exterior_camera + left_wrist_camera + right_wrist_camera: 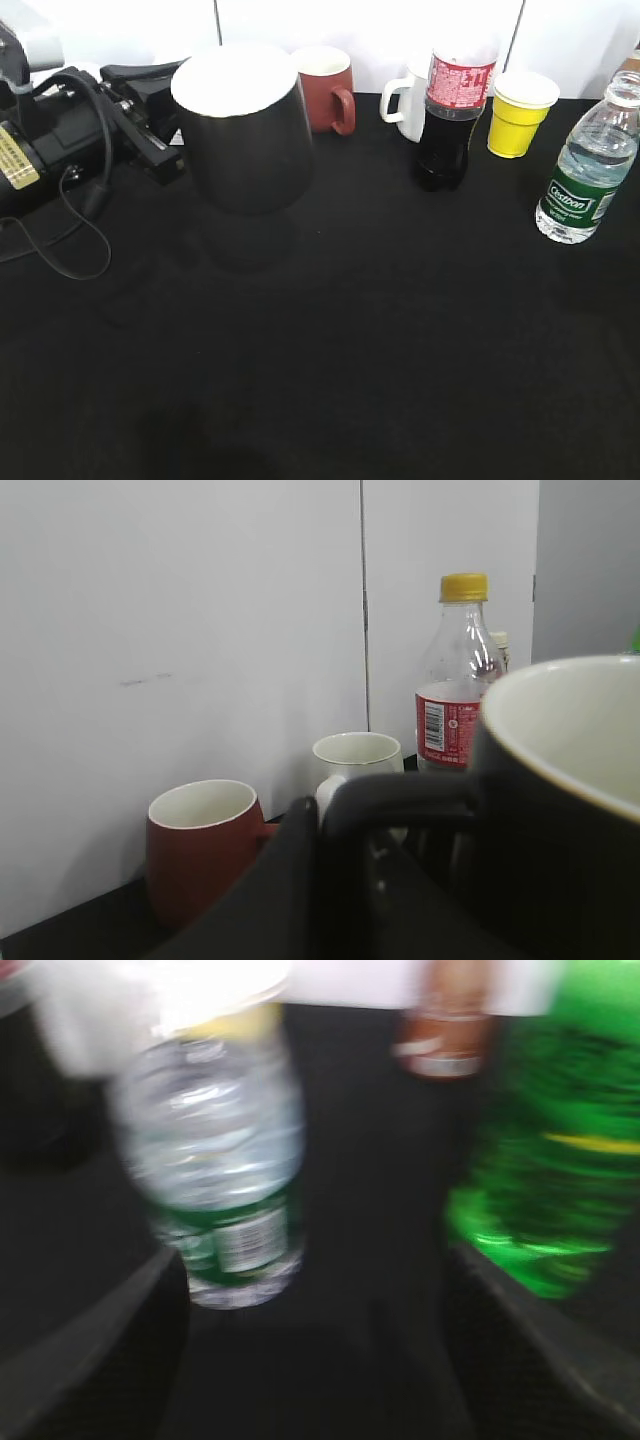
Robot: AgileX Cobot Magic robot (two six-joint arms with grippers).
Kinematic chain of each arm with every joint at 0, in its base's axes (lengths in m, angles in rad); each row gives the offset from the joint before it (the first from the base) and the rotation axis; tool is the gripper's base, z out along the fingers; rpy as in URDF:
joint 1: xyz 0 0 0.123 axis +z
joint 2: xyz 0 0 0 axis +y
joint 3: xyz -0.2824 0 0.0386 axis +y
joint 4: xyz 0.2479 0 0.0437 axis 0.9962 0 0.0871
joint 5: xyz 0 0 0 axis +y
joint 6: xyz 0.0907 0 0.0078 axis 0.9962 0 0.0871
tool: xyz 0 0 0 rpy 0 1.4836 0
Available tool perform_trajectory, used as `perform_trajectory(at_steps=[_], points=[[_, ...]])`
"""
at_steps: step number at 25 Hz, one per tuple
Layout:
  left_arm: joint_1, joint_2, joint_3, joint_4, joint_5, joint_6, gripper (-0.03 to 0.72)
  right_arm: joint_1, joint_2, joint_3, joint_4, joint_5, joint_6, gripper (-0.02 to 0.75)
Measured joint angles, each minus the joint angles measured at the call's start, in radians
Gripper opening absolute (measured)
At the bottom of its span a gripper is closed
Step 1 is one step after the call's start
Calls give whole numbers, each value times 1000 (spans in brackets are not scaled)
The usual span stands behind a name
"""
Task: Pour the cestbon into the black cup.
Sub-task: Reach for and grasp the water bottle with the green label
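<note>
I expect the water (590, 160) to move toward the cestbon's neck when I tip the cestbon, because the cestbon's rim (626, 87) is uncapped and the cestbon's top is full of air.
The black cup (245, 130), with a white interior, hangs a little above the black table at the left, its shadow below it. My left gripper (165, 140) is shut on its handle; in the left wrist view the gripper (330, 825) clamps the black handle and the cup (560, 780) fills the right side. The cestbon (585, 170), a clear bottle with a green label, stands upright at the far right. In the blurred right wrist view it (225, 1160) stands ahead and to the left of my right gripper (315, 1290), which is open and empty.
Along the back stand a reddish-brown mug (325, 85), a white mug (405, 105), a cola bottle (452, 110) and a yellow cup (520, 112). A green bottle (550, 1160) is close to my right gripper's right finger.
</note>
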Motion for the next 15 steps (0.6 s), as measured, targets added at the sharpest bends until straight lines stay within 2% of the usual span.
perform_trajectory(at_steps=[3, 5, 9, 12, 15], points=[[0, 0, 0, 0, 0, 0, 45, 0, 162, 0, -127, -148, 99, 614], [0, 0, 0, 0, 0, 0, 45, 0, 264, -13, -94, -223, 107, 648], [0, 0, 0, 0, 0, 0, 45, 0, 327, -22, -148, -270, 117, 606], [0, 0, 0, 0, 0, 0, 45, 0, 366, -34, -141, -290, 118, 659], [0, 0, 0, -1, 0, 0, 45, 0, 451, -78, -158, -335, 119, 661]])
